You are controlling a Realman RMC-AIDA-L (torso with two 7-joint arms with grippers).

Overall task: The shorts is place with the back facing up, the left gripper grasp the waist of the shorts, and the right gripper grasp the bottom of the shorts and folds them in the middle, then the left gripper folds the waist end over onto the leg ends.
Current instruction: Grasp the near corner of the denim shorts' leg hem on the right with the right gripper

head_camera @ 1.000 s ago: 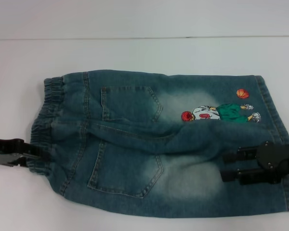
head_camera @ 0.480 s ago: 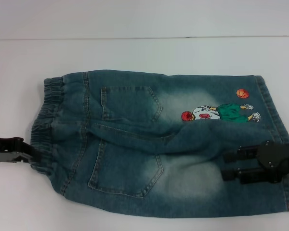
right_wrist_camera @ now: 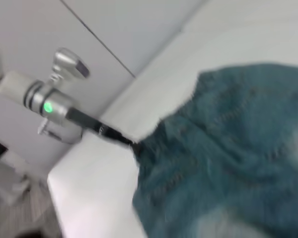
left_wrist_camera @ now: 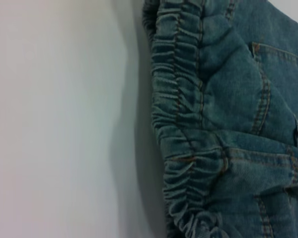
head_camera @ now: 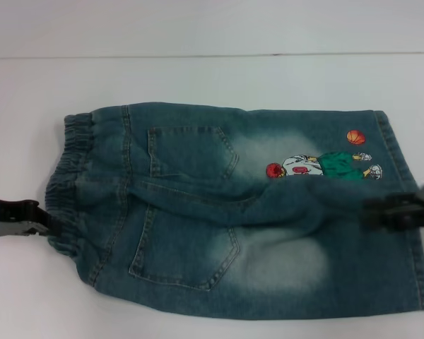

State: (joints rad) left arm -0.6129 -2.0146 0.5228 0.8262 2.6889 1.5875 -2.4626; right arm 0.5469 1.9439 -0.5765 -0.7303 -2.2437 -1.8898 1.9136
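My right gripper is above the nearer leg's inner side [head_camera: 345,205], away from the hem's near corner. It should move back and grip that corner before folding.
The blue denim shorts [head_camera: 233,212] lie flat on the white table [head_camera: 198,78], back pockets up. The elastic waist [head_camera: 71,176] is at the left and the leg ends are at the right. My left gripper [head_camera: 49,226] sits at the waist's lower left edge, its tip touching the gathered band. The left wrist view shows only that waist [left_wrist_camera: 181,124] beside bare table. My right gripper [head_camera: 371,212] hovers, blurred, over the nearer leg close to its hem. The right wrist view shows the shorts [right_wrist_camera: 228,163] and, farther off, the left gripper [right_wrist_camera: 129,142] at their edge.
A cartoon basketball-player print [head_camera: 321,167] marks the far leg near its hem. White table surrounds the shorts, with its back edge [head_camera: 212,55] beyond them. The left arm's silver wrist with a green light [right_wrist_camera: 54,104] shows past the table edge.
The right gripper has drawn back to the right, toward the hem, and is now blurred. The left gripper has slid slightly left, still at the waistband. The shorts have not visibly moved.
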